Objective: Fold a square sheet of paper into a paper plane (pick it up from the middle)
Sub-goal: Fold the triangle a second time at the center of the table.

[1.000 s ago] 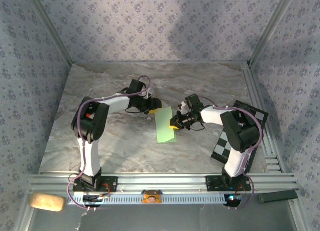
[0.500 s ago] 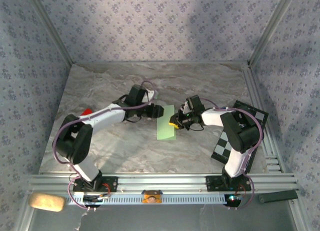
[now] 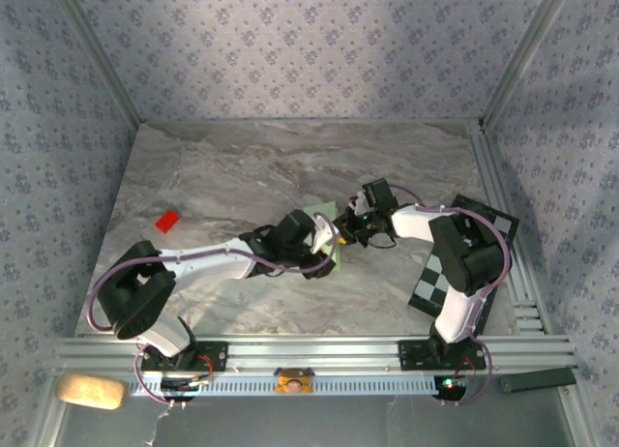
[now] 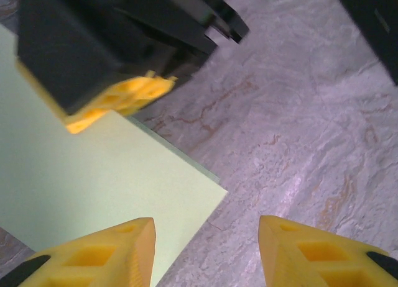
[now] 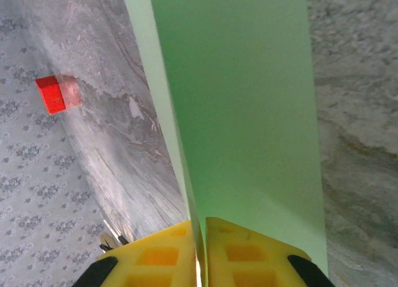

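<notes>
My left gripper should take hold of the top layer's corner (image 4: 219,191) before folding it back, because my right gripper is pinching the paper's edge (image 5: 191,197) away from the paper's corner.
The square sheet of paper (image 3: 320,215) is light green and lies folded into a long strip in the middle of the marble table. My right gripper (image 5: 200,230) is shut on the paper's (image 5: 242,107) edge, which stands up between its yellow fingertips. My left gripper (image 4: 205,240) hovers open just above the strip's (image 4: 81,175) corner, one finger over the paper and the other over bare marble. The right gripper's yellow fingers (image 4: 118,100) show just beyond it. In the top view the left gripper (image 3: 327,246) covers most of the strip. The paper plane is still being folded.
A small red square piece (image 3: 167,221) lies on the table at the left, also seen as the red piece (image 5: 51,93). A black-and-white checkered board (image 3: 455,263) lies by the right arm. A beige pad (image 3: 90,390) sits off the table at the front left.
My left arm has moved toward the front and now reaches over the paper, uncovering the red piece. My right gripper has stayed at the paper's right edge.
</notes>
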